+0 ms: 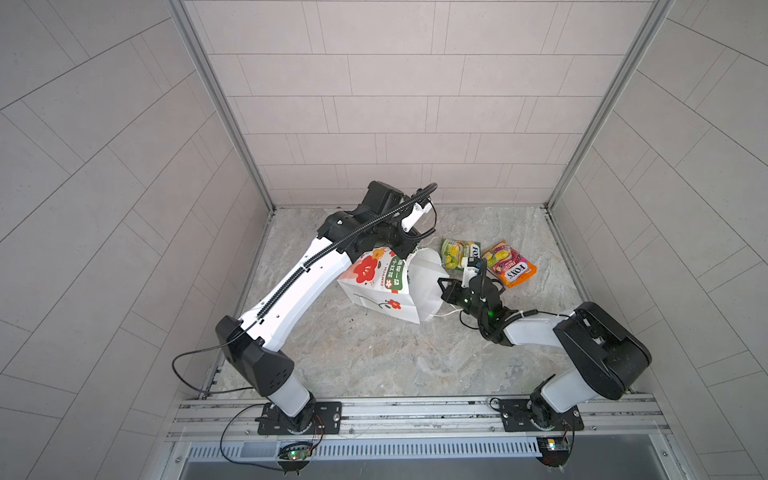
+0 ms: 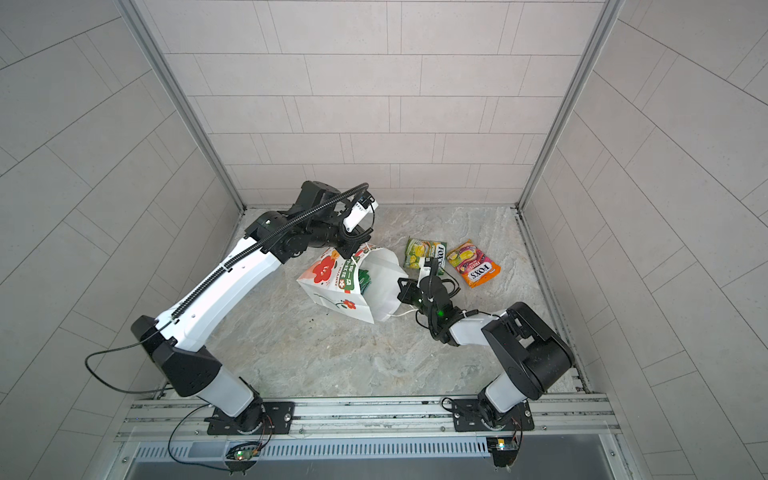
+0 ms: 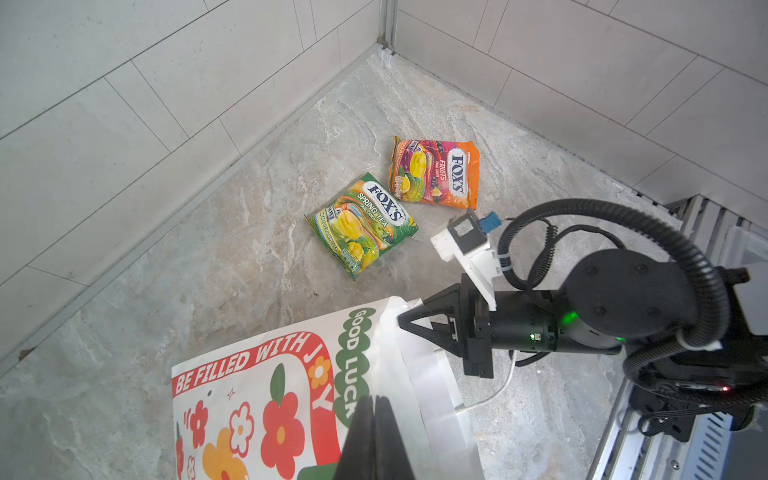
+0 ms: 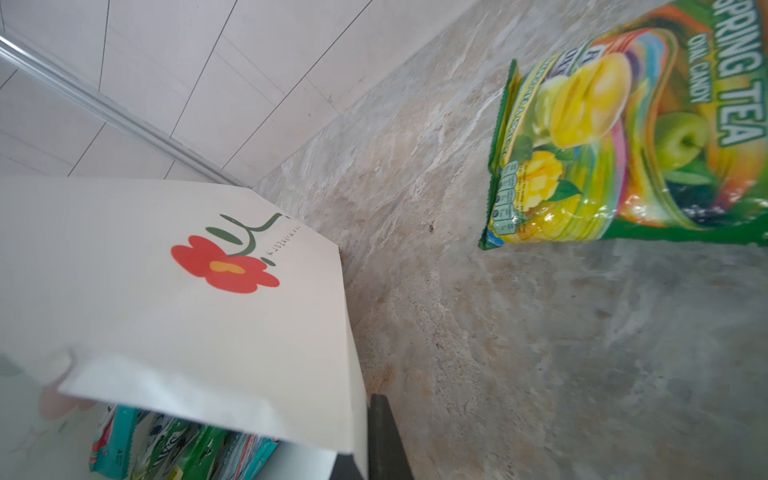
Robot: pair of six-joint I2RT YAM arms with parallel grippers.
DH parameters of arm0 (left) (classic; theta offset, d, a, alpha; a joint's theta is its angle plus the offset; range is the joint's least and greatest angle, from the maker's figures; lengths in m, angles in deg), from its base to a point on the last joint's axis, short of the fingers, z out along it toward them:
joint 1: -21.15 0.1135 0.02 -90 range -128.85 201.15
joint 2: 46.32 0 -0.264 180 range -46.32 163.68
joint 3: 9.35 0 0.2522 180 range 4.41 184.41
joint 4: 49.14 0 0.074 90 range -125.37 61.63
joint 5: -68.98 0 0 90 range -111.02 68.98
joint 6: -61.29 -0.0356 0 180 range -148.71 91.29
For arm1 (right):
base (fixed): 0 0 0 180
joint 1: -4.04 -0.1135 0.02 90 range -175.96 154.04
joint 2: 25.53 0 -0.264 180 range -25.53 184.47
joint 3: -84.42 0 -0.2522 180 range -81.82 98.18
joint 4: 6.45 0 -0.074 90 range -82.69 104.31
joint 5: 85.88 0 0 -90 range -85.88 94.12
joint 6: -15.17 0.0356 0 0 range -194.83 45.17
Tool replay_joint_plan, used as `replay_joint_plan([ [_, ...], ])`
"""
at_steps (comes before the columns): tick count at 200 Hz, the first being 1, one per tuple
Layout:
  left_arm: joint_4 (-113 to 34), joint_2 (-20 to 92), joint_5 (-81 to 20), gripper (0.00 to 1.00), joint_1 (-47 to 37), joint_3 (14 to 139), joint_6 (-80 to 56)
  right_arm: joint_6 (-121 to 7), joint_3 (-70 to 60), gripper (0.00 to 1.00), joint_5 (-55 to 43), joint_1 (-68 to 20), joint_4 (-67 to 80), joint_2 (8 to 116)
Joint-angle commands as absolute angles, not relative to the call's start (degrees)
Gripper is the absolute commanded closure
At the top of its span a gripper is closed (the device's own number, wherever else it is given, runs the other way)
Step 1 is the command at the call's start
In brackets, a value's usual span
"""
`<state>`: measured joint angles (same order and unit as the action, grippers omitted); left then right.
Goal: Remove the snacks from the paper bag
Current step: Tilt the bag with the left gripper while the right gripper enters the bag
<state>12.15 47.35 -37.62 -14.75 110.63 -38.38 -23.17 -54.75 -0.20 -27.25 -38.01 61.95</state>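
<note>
The robot's right gripper is closed on the bag's rim (image 2: 397,280), so it should let go of the bag's rim and reach for the pouches inside (image 2: 364,281) while the left gripper keeps the bag open.
The white paper bag (image 1: 374,286) (image 2: 332,286) lies tipped over mid-table, its mouth facing my right arm. My left gripper (image 1: 405,249) (image 3: 376,419) is shut and holding the bag near its mouth, beside the green side print. My right gripper (image 1: 442,286) (image 3: 405,322) (image 4: 365,453) is shut on the bag's rim at the mouth, one finger inside and one outside. Two snacks lie on the table behind the bag: a green-yellow pouch (image 1: 459,253) (image 3: 361,224) (image 4: 623,145) and an orange-pink pouch (image 1: 509,264) (image 3: 434,174). Teal and green pouches (image 4: 178,449) show inside the bag (image 4: 187,291).
Tiled walls close the table on the left, back and right. An aluminium rail (image 1: 415,411) carrying both arm bases runs along the front edge. A white cord handle (image 1: 446,316) trails from the bag's mouth under my right wrist.
</note>
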Motion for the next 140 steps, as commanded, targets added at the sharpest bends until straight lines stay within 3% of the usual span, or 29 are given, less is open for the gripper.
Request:
replay_joint_plan([
  [1, 15.4, 50.5, -38.9, 1.00, -12.7, 116.0, -42.9, -20.3, -55.6, 1.00, 11.4, -29.3, -40.5, 58.5],
  [64, 22.0, 52.9, -45.4, 1.00, -11.2, 121.1, -43.7, -23.9, -57.4, 1.00, 13.6, -32.1, -33.0, 50.8],
  [102, 21.7, 48.5, -46.8, 1.00, -11.3, 116.2, -42.4, -31.4, -56.9, 0.59, 16.3, -32.3, -17.9, 38.9],
  [120, 19.9, 46.4, -47.1, 1.00, -11.4, 113.5, -40.9, -36.5, -56.0, 0.51, 17.3, -32.2, -10.3, 32.2],
  [140, 17.7, 45.1, -48.2, 1.00, -11.4, 111.1, -39.5, -41.1, -54.0, 0.48, 14.2, -32.1, -4.0, 26.6],
])
